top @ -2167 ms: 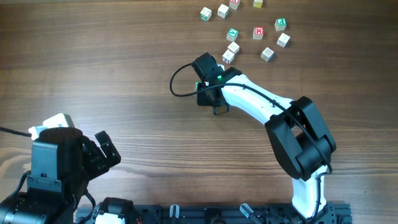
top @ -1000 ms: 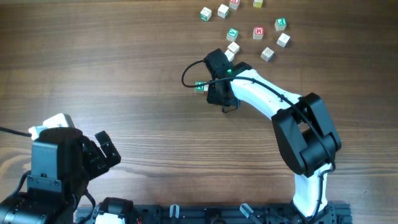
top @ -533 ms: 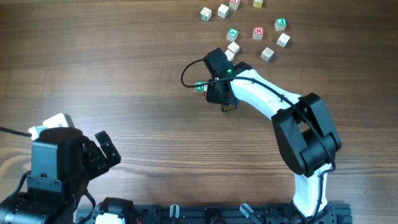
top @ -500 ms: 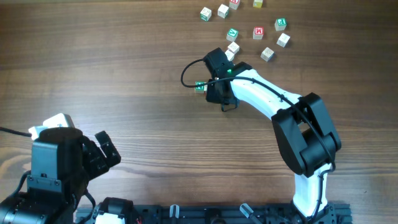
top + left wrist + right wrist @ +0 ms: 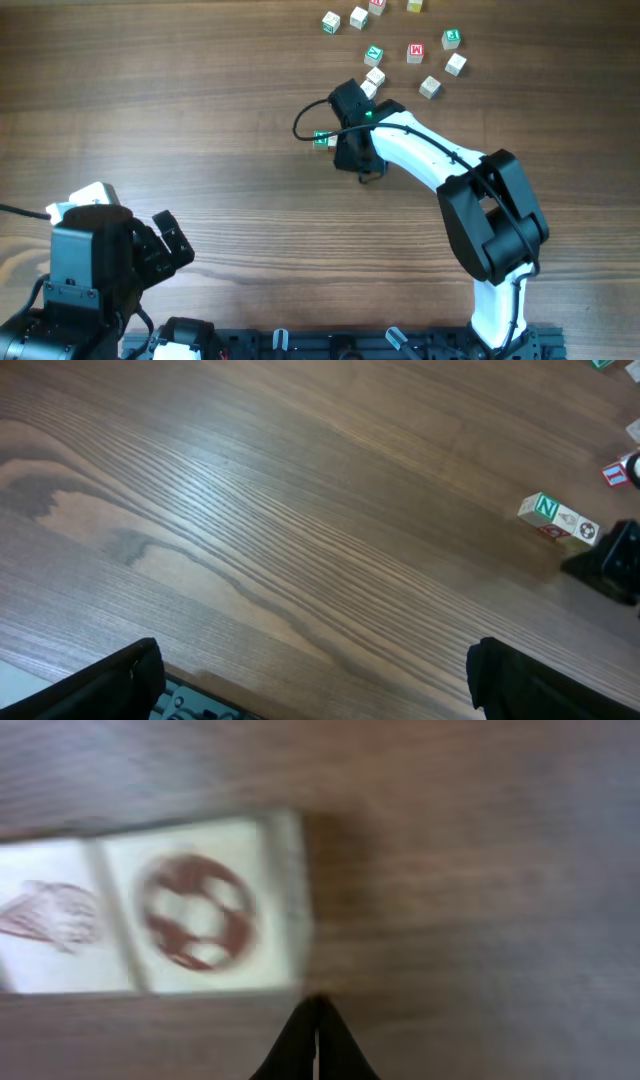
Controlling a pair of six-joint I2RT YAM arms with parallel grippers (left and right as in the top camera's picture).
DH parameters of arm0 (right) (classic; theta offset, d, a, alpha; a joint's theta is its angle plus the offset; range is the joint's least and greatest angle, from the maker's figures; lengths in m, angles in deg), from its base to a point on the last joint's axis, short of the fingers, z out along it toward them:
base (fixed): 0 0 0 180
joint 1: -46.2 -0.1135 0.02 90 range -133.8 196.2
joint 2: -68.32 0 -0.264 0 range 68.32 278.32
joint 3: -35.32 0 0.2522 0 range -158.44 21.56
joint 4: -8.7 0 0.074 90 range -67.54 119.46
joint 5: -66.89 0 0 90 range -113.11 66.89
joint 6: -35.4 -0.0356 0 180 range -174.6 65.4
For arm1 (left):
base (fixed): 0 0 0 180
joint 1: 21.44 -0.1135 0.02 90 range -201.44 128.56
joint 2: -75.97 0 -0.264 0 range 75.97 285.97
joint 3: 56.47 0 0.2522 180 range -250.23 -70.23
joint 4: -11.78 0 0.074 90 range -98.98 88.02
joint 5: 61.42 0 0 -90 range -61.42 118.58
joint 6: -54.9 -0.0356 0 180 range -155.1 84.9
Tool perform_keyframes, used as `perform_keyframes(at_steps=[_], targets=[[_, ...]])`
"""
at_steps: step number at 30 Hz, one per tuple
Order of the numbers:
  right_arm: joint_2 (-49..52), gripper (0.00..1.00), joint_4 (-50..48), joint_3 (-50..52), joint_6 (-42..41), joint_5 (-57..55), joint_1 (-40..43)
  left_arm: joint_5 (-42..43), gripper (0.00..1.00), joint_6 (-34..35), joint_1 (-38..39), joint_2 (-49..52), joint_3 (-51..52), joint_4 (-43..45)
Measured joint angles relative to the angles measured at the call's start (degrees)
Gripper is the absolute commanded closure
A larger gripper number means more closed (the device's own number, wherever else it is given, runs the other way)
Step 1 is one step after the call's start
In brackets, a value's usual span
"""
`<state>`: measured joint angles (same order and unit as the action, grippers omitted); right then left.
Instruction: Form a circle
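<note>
Next, my right gripper backs away and pushes the red-marked cube's end side toward the green N cube, because its closed fingers are at the red-marked cube's corner.
Small wooden letter cubes lie scattered at the table's far right; they form no circle. Three touching cubes, one with a green N, lie apart from that scatter. In the right wrist view the nearer cube shows a red round mark. My right gripper is shut, its tips against that cube's lower right corner, holding nothing. From overhead the right gripper sits just right of the green-marked cube. My left gripper is open over bare wood at the near left, far from the cubes.
The right arm reaches diagonally from its base at the near right towards the cubes. The left arm's body fills the near left corner. A black rail runs along the table's near edge.
Two seconds ago the right gripper was further left; it has since shifted right, and the green-marked cube now shows at its left. Nothing but the right gripper visibly moved in the last second.
</note>
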<state>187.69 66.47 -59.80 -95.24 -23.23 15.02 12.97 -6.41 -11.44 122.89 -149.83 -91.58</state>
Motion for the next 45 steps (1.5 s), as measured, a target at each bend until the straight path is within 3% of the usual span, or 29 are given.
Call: perform_keyframes(at_steps=[10, 23, 45], targets=[[0.0, 0.95, -0.2, 0.0, -5.8, -3.0, 2.3, 0.0, 0.0, 0.0, 0.0, 0.0, 0.0, 0.0], [0.0, 0.95, -7.0, 0.0, 1.7, -2.5, 4.2, 0.0, 0.0, 0.0, 0.0, 0.0, 0.0, 0.0], [0.1, 0.95, -8.2, 0.0, 2.4, -0.1, 4.2, 0.0, 0.0, 0.0, 0.0, 0.0, 0.0, 0.0]])
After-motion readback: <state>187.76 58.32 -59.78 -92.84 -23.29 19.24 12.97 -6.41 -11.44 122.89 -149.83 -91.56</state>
